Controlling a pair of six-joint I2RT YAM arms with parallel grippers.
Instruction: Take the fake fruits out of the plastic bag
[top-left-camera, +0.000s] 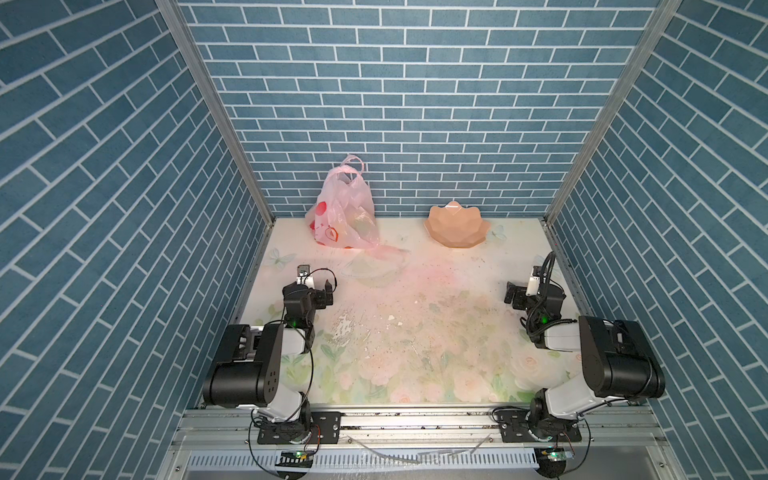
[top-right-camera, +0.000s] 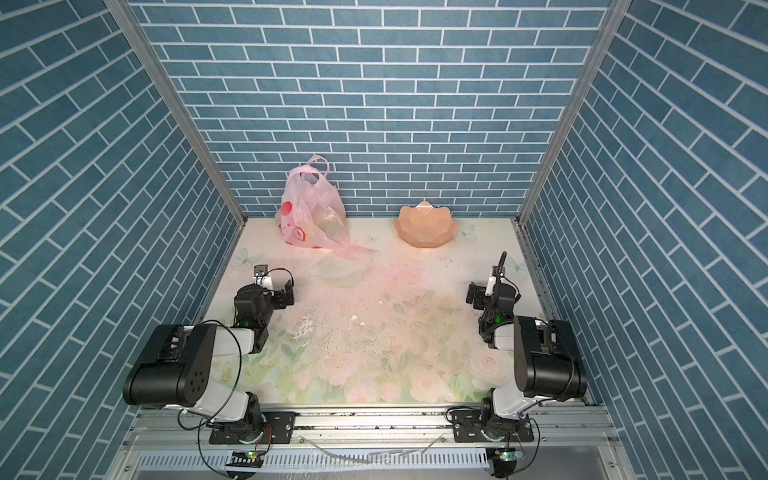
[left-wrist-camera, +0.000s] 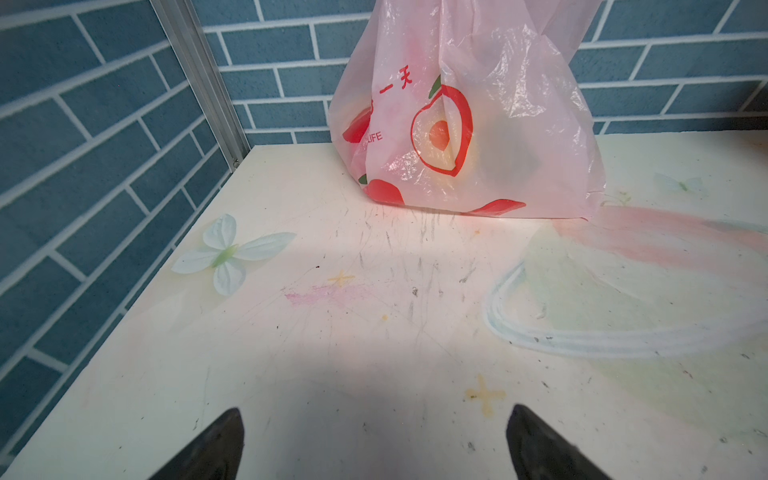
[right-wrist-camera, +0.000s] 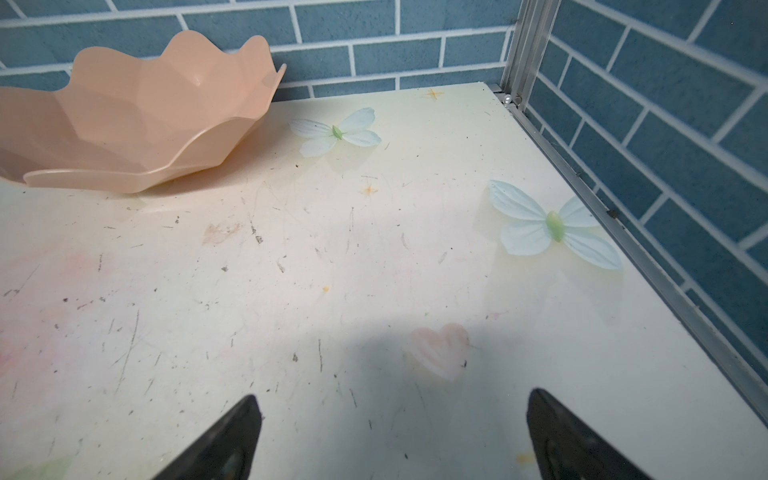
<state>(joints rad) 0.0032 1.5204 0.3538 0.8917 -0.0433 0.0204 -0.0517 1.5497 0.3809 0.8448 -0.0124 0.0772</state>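
Next, my right gripper grabs the bowl's rim (top-left-camera: 486, 227) and pulls the bowl forward before the fake fruits come out, because the peach bowl (top-left-camera: 456, 227) is far back by the brick wall.
The plastic bag (top-left-camera: 344, 212) (top-right-camera: 312, 216) stands upright at the back of the table, left of the middle, pink and translucent, with red fruit prints and its handles up. The fake fruits show only as dim shapes through the film, one of them greenish (top-left-camera: 362, 220) (top-right-camera: 329, 218). My left gripper (top-left-camera: 328, 293) (top-right-camera: 289, 293) hovers low and open, well short of the bag (left-wrist-camera: 465, 124). Only bare table lies between the left gripper's (left-wrist-camera: 376, 415) fingertips. My right gripper (top-left-camera: 509, 291) (top-right-camera: 471, 293) (right-wrist-camera: 390, 399) is open and empty near the right wall.
A peach scalloped bowl (top-left-camera: 456, 232) (top-right-camera: 426, 230) (right-wrist-camera: 137, 112) sits at the back right, empty as far as I can see. The floral table (top-left-camera: 415, 316) is boxed in by blue brick walls on three sides, with metal posts in the back corners.
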